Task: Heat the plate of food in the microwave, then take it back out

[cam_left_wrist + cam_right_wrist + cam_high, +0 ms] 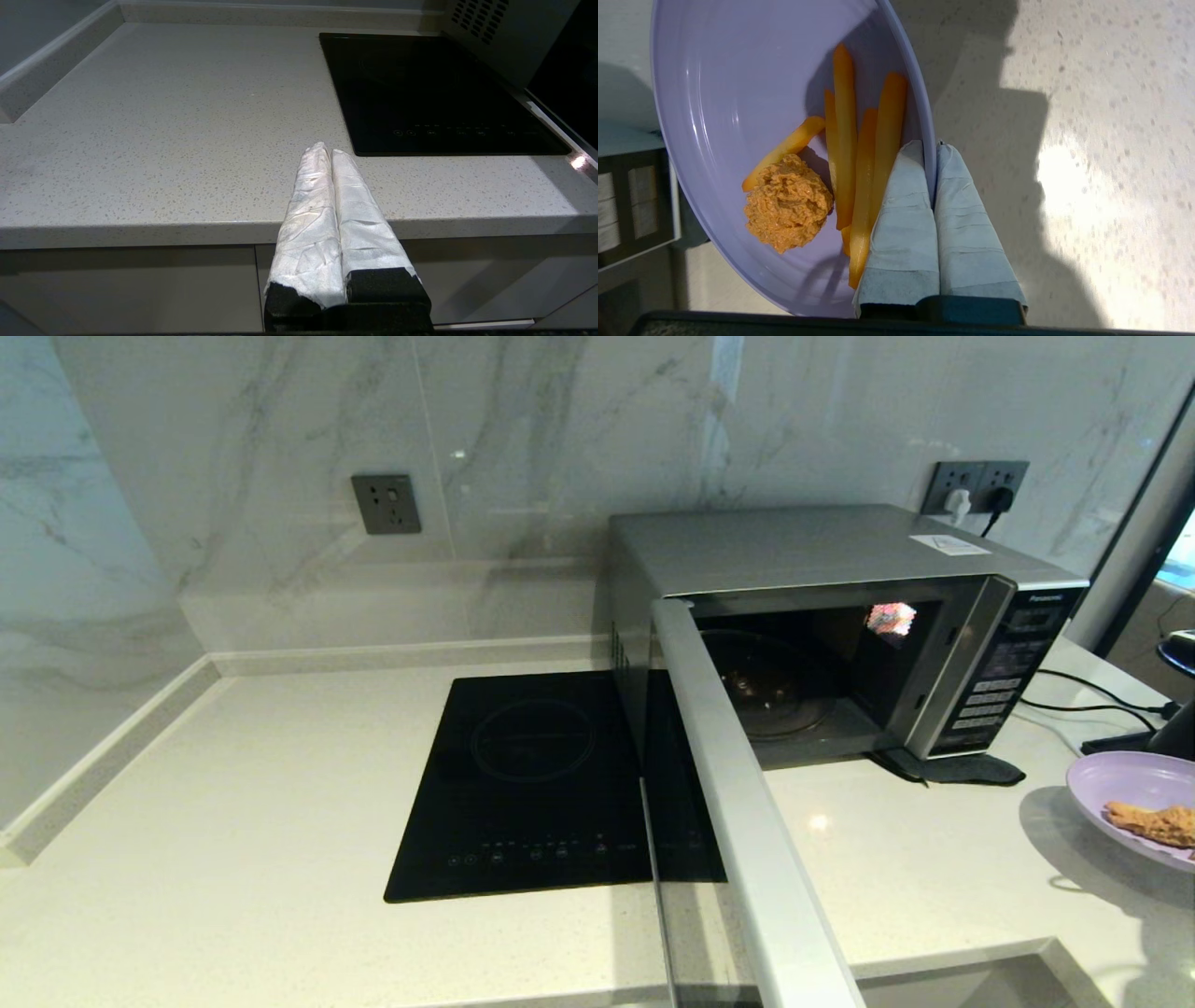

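Note:
The robot's right gripper should go on going down until the plate sits flat before it lets go, since the lavender plate hangs over clear counter with its food inside the plate's rim.
The silver microwave stands at the back right of the counter with its door swung wide open toward me; the dark cavity and glass turntable hold nothing. The lavender plate of food hangs above the counter at the far right edge of the head view, casting a shadow below. My right gripper is shut on the plate's rim, one finger inside beside golden fries and a brown fried piece. My left gripper is shut on nothing, low before the counter's front edge.
A flat black induction cooktop lies left of the microwave, partly under the open door. Black cables run across the counter right of the microwave. A dark pad lies by the microwave's front right corner. Wall sockets sit on the marble backsplash.

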You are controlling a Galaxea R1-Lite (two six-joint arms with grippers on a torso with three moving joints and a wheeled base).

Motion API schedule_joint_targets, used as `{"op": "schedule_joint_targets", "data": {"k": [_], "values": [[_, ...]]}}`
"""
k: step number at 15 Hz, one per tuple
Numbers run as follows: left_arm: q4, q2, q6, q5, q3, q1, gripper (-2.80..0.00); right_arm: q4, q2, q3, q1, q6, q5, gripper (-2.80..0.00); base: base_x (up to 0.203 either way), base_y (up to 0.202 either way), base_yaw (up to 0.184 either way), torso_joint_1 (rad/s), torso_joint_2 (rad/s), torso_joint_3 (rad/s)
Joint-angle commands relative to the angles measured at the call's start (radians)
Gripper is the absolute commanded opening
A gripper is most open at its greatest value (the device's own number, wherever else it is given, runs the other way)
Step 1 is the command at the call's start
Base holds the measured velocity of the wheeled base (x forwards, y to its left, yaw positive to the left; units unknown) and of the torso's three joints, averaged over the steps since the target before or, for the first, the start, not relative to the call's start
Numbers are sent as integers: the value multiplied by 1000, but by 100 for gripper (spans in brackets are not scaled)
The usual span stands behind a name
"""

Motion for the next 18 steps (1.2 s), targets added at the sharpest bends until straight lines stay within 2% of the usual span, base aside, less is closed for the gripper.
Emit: {"op": "schedule_joint_targets", "data": {"k": [1,7,13,14,15,18], "values": [[0,2,-1,0,0,0,-280,-32,116,-6,-14,-26,1,-280,0,0,0,0,0,0],[0,2,-1,0,0,0,-280,-48,242,-42,-56,-76,3,-280,0,0,0,0,0,0],[0,2,-1,0,0,0,-280,-72,284,-48,-59,-78,3,-280,0,0,0,0,0,0],[0,2,-1,0,0,0,-280,-72,284,-48,-59,-80,3,-104,0,0,0,0,0,0],[0,2,-1,0,0,0,-280,-72,284,-48,-59,-86,1,0,0,0,0,0,0,0],[0,2,-1,0,0,0,-280,-71,270,-45,-61,-86,3,0,0,0,0,0,0,0]]}}
